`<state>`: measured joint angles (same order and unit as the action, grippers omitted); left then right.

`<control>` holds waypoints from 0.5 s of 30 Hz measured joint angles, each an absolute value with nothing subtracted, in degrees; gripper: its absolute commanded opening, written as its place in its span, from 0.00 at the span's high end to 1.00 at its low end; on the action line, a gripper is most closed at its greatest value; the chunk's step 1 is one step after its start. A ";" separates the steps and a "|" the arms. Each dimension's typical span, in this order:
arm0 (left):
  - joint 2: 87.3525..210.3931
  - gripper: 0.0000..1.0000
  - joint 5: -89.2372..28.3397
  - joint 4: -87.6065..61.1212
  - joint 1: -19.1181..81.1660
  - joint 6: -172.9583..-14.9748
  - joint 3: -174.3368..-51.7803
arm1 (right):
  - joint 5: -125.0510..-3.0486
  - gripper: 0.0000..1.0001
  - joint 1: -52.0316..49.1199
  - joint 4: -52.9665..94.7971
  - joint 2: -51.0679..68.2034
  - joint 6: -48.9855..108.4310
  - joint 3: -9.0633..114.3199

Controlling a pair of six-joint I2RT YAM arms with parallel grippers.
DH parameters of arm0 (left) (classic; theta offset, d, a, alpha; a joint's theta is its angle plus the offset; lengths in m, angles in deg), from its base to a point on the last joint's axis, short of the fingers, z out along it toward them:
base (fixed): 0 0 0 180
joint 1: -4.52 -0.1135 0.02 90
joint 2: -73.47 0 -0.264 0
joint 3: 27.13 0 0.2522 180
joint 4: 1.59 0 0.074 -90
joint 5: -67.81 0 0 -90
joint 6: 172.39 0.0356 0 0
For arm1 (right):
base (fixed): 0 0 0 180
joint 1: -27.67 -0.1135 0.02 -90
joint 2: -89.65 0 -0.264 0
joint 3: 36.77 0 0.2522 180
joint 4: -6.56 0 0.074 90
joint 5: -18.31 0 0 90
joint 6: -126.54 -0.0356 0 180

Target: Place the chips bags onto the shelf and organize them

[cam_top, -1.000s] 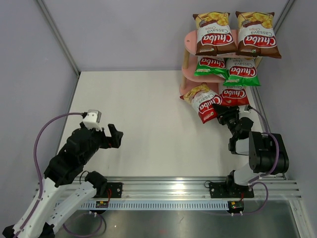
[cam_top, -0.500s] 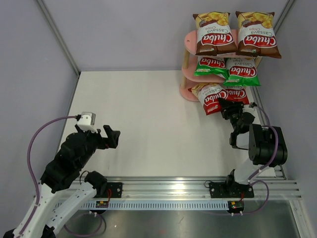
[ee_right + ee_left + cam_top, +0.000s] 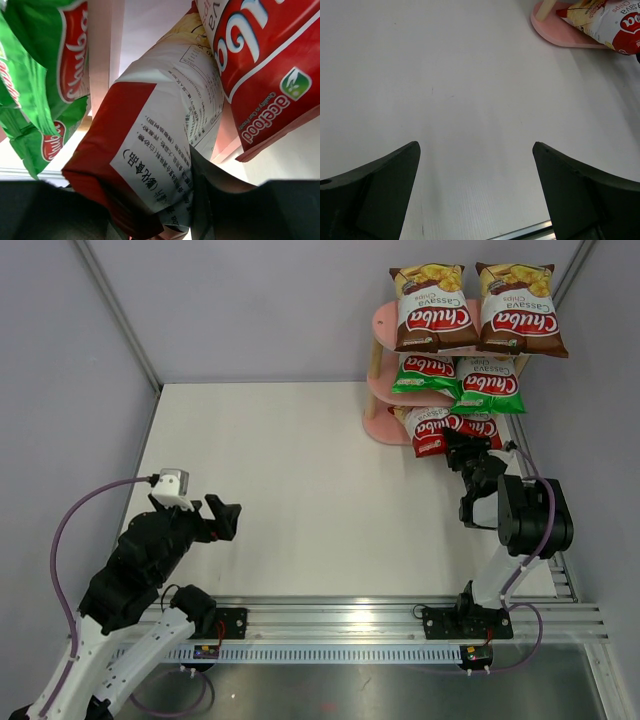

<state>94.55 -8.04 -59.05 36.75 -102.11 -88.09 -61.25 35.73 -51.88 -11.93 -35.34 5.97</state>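
Observation:
Next, my right gripper opens, grasps the second bag's near edge and sets it straight, because the second red bag slants against the other red bag.
The pink shelf stands at the far right. Two brown bags lie on its top board and two green bags on the middle board. A red bag lies on the bottom board at the right. My right gripper is shut on the second red bag, holding its near edge with the bag on the bottom board's left half. In the right wrist view this bag's back label faces me. My left gripper is open and empty over the table's near left.
The shelf's bottom board and the held red bag show in the left wrist view at top right. Grey walls enclose the white table. A metal rail runs along the near edge.
My right gripper has carried the red bag back onto the bottom board beside the other red bag. My left arm has drawn back and up a little.

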 measured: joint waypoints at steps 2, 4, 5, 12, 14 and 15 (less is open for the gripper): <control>94.37 0.01 -8.04 -58.96 36.75 -102.11 -88.09 | -63.44 0.92 34.06 -51.91 -12.50 -35.32 6.34; 94.18 0.01 -8.06 -58.98 36.77 -102.11 -88.09 | -66.08 0.92 32.01 -51.93 -13.16 -35.30 6.49; 94.02 0.01 -8.06 -58.96 36.77 -102.09 -88.09 | -67.24 0.92 31.07 -51.91 -13.48 -35.25 6.58; 92.08 0.01 -8.14 -58.87 36.77 -102.09 -87.96 | -74.98 0.93 26.04 -52.26 -15.21 -34.60 8.00; 91.75 0.01 -8.23 -58.70 36.77 -102.07 -87.87 | -77.14 0.93 24.29 -52.34 -15.93 -34.03 8.94; 91.68 0.01 -8.25 -58.59 36.77 -102.05 -87.78 | -78.43 0.93 23.33 -52.50 -16.46 -33.92 9.44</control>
